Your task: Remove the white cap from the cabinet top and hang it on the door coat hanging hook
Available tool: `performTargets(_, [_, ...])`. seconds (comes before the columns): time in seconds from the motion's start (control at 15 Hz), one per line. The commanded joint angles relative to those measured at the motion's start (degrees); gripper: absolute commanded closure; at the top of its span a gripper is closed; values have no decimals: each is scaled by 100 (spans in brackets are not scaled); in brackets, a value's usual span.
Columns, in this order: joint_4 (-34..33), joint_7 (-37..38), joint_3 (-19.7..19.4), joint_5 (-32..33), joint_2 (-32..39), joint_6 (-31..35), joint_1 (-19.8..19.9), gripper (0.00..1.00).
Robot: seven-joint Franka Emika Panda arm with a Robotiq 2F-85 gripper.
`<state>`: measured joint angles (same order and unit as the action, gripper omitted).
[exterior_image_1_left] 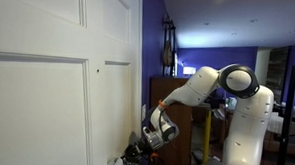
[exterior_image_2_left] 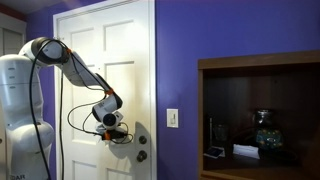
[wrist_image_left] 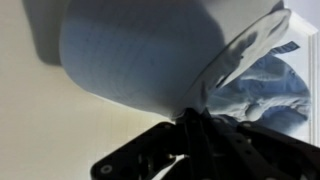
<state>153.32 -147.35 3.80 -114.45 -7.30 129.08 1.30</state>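
My gripper keeps lowering the white cap (wrist_image_left: 145, 55), which it pinches by its edge close against the white door (exterior_image_2_left: 112, 152), until the hook catches the cap, and then lets go.
My gripper (wrist_image_left: 190, 125) is shut on the white cap (wrist_image_left: 140, 50), pinching its edge; the cap fills the top of the wrist view, with its inner lining at the right. In both exterior views the gripper (exterior_image_2_left: 116, 131) (exterior_image_1_left: 148, 141) holds the cap (exterior_image_2_left: 122, 136) close against the white door (exterior_image_2_left: 100, 60) at about lock height. In an exterior view the cap (exterior_image_1_left: 134, 154) shows pale below the gripper. I cannot make out the coat hook. The wooden cabinet (exterior_image_2_left: 260, 110) stands to the right of the door.
A door knob (exterior_image_2_left: 142, 155) and a lock plate (exterior_image_2_left: 139, 130) sit just right of the gripper. A light switch (exterior_image_2_left: 172, 118) is on the purple wall. The cabinet shelf holds a glass jar (exterior_image_2_left: 263, 130) and small items. The robot base (exterior_image_1_left: 248, 127) stands close to the door.
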Motion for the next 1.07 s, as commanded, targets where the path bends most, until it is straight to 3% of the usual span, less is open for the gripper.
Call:
performTargets(0.0, [-47, 282, 22, -328, 169, 153, -93, 99])
performTargets(1.0, [-96, 899, 11, -1038, 735, 322, -276, 99])
